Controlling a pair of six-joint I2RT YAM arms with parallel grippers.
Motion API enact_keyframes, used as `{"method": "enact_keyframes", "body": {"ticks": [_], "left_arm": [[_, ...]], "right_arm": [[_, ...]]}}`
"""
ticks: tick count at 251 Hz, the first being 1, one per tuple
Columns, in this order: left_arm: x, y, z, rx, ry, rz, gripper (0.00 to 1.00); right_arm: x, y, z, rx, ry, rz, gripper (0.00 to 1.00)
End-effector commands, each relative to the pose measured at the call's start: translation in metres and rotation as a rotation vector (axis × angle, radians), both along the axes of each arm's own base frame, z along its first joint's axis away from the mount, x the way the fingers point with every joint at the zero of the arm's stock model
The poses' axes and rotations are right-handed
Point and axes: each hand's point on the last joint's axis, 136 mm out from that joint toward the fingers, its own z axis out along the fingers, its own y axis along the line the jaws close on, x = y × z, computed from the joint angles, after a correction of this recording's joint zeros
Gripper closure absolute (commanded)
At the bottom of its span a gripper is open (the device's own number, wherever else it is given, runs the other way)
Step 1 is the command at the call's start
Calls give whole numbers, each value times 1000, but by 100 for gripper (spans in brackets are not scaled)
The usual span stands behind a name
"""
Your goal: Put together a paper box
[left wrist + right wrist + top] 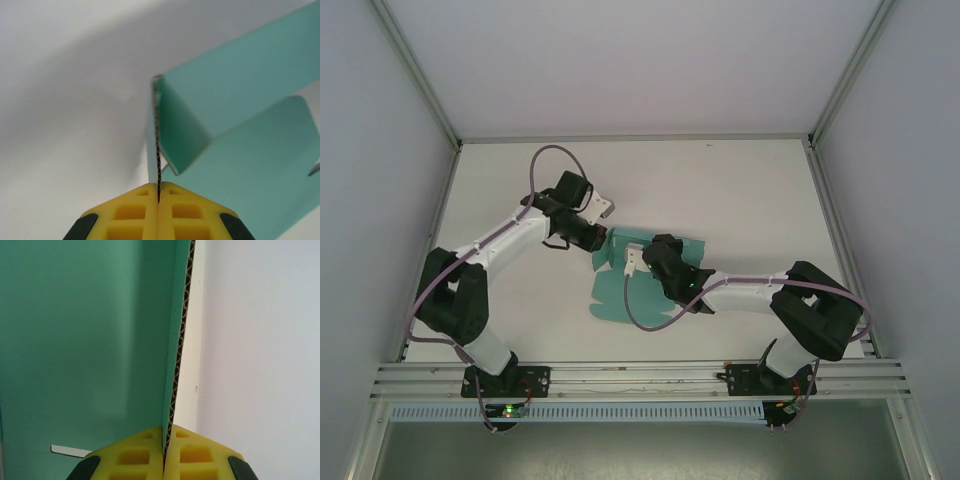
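The side panel that my left gripper is pinching leans away from the short flap [181, 131] inside it, so next I let go, move back and push the panel's outer side [152, 156] inward.
The teal-green paper box [616, 296] lies partly folded at the middle of the white table, with some panels raised. My left gripper [604, 243] reaches its upper left corner. In the left wrist view that gripper [158, 192] is shut on the corrugated edge of an upright wall of the paper box [250, 165], and a short flap folds inward beside it. My right gripper [642, 250] comes in from the right at the box's top edge. Its yellow fingers [200, 455] pinch another standing wall of the paper box [85, 340], so the right gripper [166, 432] is shut on the card.
The white table [740, 200] is fenced by grey walls and metal posts at the left, right and back. An aluminium rail [640, 378] runs along the near edge above the arm bases. Purple cables loop over both arms.
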Motion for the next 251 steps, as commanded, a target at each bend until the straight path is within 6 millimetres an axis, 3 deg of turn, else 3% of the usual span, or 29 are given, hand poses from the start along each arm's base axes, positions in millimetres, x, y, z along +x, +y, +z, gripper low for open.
{"method": "enact_keyframes", "body": {"ticks": [1,90,119,150,184,229,251], "left_arm": [[-3,-27,21,-129,-48,-10,100],[-7,-53,5,-266,-69,24,100],[-9,-51,-11,-243,-35,25,99],[-14,-37,-24,-164,-16,64,95],[-20,-24,-24,-137,-34,108,70],[-28,-13,-19,-123,-42,155,65],[-30,-6,-12,-109,-60,185,53]], "right_arm": [[-9,14,1,39,25,44,100],[-18,20,-5,69,52,66,100],[-20,18,-7,56,53,66,100],[-22,13,-7,46,47,60,100],[-24,7,-6,39,37,58,100],[-24,6,-5,16,15,76,100],[-24,5,-7,5,12,77,100]]}}
